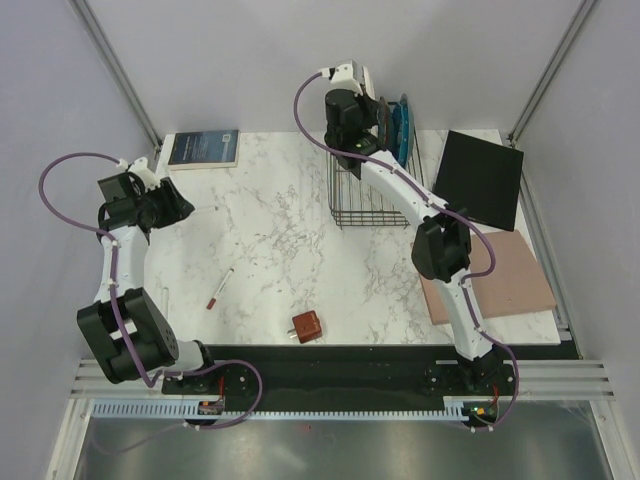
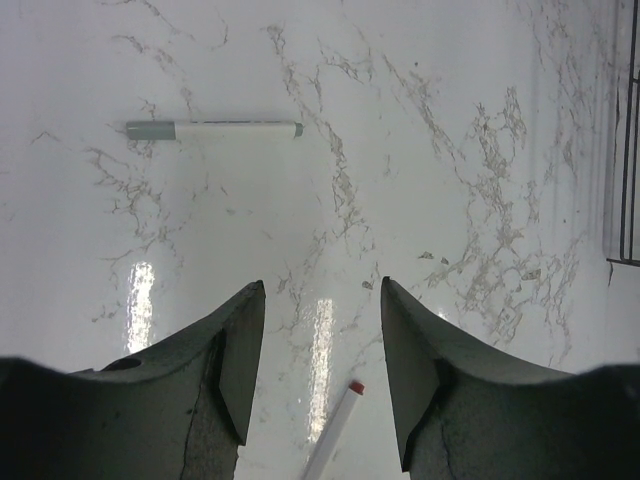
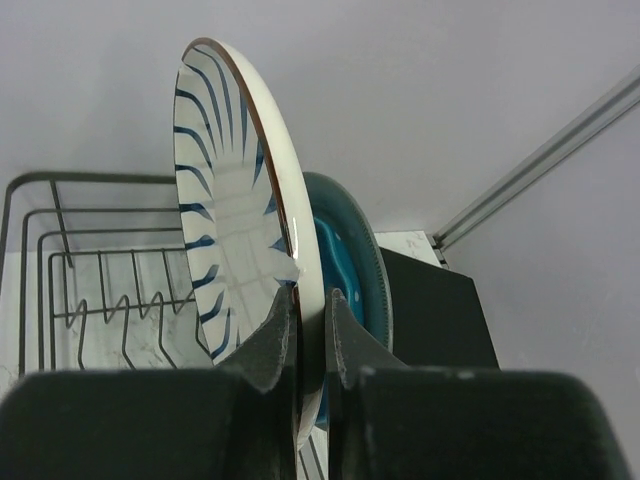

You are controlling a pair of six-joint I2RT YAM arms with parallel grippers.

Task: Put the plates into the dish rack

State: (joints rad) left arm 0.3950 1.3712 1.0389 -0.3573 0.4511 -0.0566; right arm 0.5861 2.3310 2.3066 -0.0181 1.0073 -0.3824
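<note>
I should lower the white plate [image 3: 232,205] next with my right gripper, as it hangs upright next to the blue plate, near open rack slots [image 3: 150,315], until the white plate's edge rests there.
My right gripper [image 3: 312,300] is shut on the rim of the white plate with dark radial stripes [image 3: 225,200] and holds it upright on edge over the black wire dish rack [image 3: 60,250]. Just behind it the bright blue dotted plate [image 3: 350,260] stands upright. In the top view the right gripper [image 1: 368,115] is at the rack's [image 1: 362,200] far end, next to the blue plate [image 1: 402,130]. My left gripper [image 1: 185,207] is open and empty at the table's left, above bare marble [image 2: 322,290]. Other plates, teal ones, show in the rack too.
A flat black square panel [image 1: 480,178] and a pink board [image 1: 500,275] lie right of the rack. A dark booklet [image 1: 203,148] lies at the far left. A red-tipped pen [image 1: 220,288], a grey-capped marker [image 2: 215,129] and a brown block [image 1: 306,326] lie on the marble.
</note>
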